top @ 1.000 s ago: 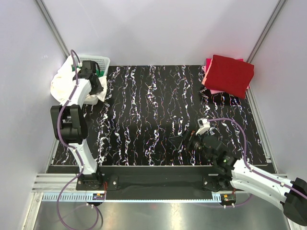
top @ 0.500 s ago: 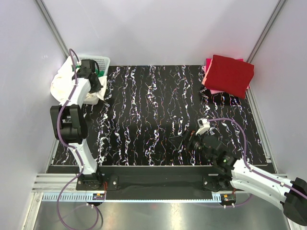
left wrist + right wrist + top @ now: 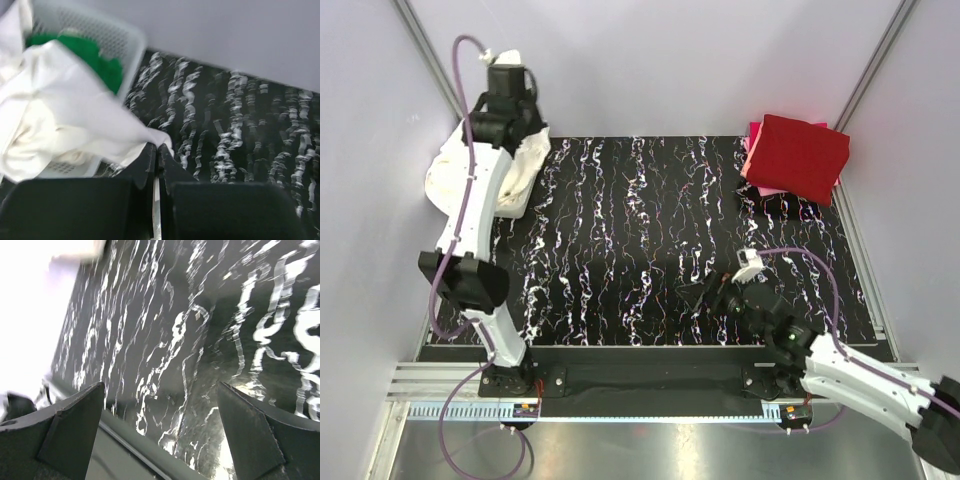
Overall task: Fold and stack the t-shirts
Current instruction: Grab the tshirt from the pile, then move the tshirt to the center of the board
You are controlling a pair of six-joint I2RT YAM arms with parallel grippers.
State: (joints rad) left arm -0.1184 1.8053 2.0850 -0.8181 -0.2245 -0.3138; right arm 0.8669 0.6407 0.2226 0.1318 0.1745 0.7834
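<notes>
My gripper will pull the white t-shirt (image 3: 527, 160), which hangs loosely over the basket's rim, so the white t-shirt will slide free and leave the green t-shirt behind.
My left gripper (image 3: 517, 128) is raised above the back left corner and is shut on a fold of the white t-shirt (image 3: 470, 178). In the left wrist view the cloth (image 3: 65, 110) stretches from the closed fingertips (image 3: 159, 148) down to the white lattice basket (image 3: 107, 32). A green t-shirt (image 3: 97, 59) lies in that basket under the white one. A folded red t-shirt (image 3: 798, 155) rests on a pink one (image 3: 752, 132) at the back right. My right gripper (image 3: 712, 293) hovers open and empty over the mat (image 3: 165, 315), its own view showing it as (image 3: 160, 385).
The black mat with white streaks (image 3: 640, 220) covers the table. Grey walls close in at the back and both sides. The mat's front edge and a metal rail (image 3: 125, 440) lie just below my right gripper.
My left gripper closed on the white t-shirt at the basket, then rose up and back, pulling the cloth out with it. The right arm barely shifted.
</notes>
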